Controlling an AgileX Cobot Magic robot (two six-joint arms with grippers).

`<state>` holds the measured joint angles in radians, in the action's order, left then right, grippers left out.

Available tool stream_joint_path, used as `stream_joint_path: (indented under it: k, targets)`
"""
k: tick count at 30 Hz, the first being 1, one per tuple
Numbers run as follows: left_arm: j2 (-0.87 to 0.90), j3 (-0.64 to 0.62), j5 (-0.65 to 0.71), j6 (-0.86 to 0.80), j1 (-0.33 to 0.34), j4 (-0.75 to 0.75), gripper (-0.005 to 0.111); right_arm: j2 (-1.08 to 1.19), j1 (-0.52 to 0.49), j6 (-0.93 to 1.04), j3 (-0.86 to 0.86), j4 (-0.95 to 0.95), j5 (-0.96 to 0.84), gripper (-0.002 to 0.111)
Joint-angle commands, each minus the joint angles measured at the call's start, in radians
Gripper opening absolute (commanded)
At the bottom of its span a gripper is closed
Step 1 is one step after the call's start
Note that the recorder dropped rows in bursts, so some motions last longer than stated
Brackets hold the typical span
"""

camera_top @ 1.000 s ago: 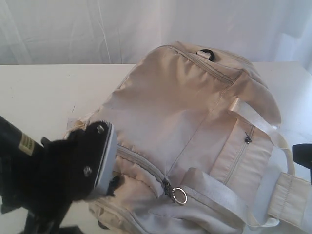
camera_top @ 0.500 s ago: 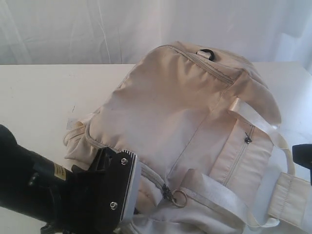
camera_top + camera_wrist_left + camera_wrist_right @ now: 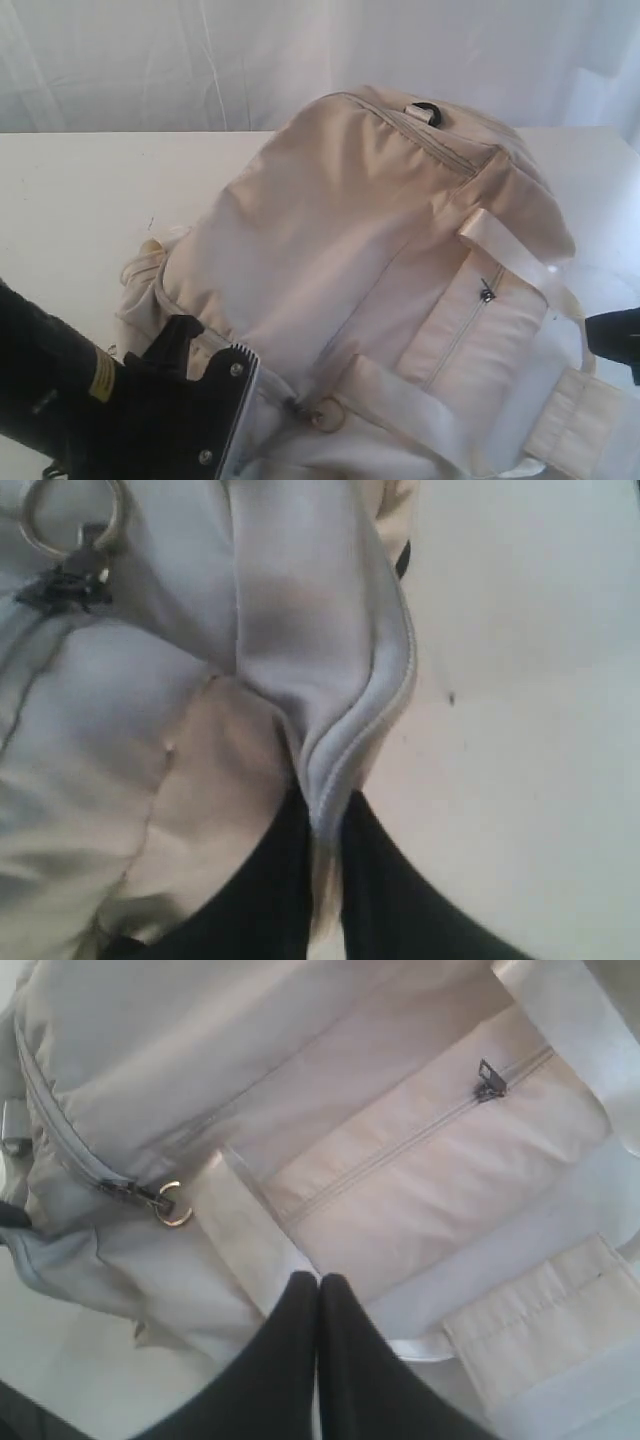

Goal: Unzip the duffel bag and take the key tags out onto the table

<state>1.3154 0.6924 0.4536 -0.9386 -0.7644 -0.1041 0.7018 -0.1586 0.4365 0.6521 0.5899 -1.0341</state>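
Observation:
My right gripper goes on to the bag's loose end (image 3: 478,146) by the dark D-ring before it closes there, because my left gripper is holding the bag's piped edge at one end (image 3: 375,710).
The beige duffel bag (image 3: 360,230) lies zipped on the white table (image 3: 70,190). My left gripper (image 3: 325,815) is shut on a fold of the bag's piped edge at its near left corner, and the fabric is bunched up there. The main zipper's pull with its metal ring (image 3: 322,412) lies just right of that grip and also shows in the left wrist view as the ring (image 3: 70,520). Over the bag's webbing strap (image 3: 240,1230) hovers my right gripper (image 3: 318,1282), shut and empty. The key tags are out of view.
A side pocket with its own closed zipper and small dark pull (image 3: 487,294) faces up. A dark D-ring (image 3: 424,110) sits at the bag's far end. A strap pad (image 3: 570,420) lies at the near right. White curtains hang behind the table.
My left gripper has closed on the bag's near edge. The left arm has moved lower and nearer, and the bag has shifted and bunched towards it. The right gripper has hardly moved.

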Motion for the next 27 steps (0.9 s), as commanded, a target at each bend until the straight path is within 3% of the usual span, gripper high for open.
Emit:
stream_joint_path:
  k: [1, 9, 17, 20, 25, 27]
  targets:
    - [-0.001, 0.007, 0.277, 0.216, -0.003, 0.312, 0.000, 0.112, 0.001, 0.008, 0.076, 0.004, -0.033, 0.000]
    - [-0.001, 0.050, 0.460, 0.546, 0.017, 0.753, 0.000, 0.341, 0.001, 0.061, 0.241, 0.008, 0.044, 0.000]
    - [-0.001, 0.050, 0.348, 0.585, 0.180, 0.768, 0.000, 0.549, 0.001, 0.133, 0.389, 0.032, 0.104, 0.003]
    - [-0.001, 0.053, 0.299, 0.624, 0.225, 0.766, 0.000, 0.624, 0.001, 0.184, 0.434, 0.095, 0.125, 0.017]
    - [-0.025, 0.069, 0.270, 0.699, 0.226, 0.711, 0.000, 0.730, 0.001, 0.230, 0.498, 0.160, 0.120, 0.054]
    - [-0.056, 0.069, 0.266, 0.699, 0.226, 0.666, 0.000, 0.765, 0.001, 0.257, 0.510, 0.179, 0.120, 0.061]
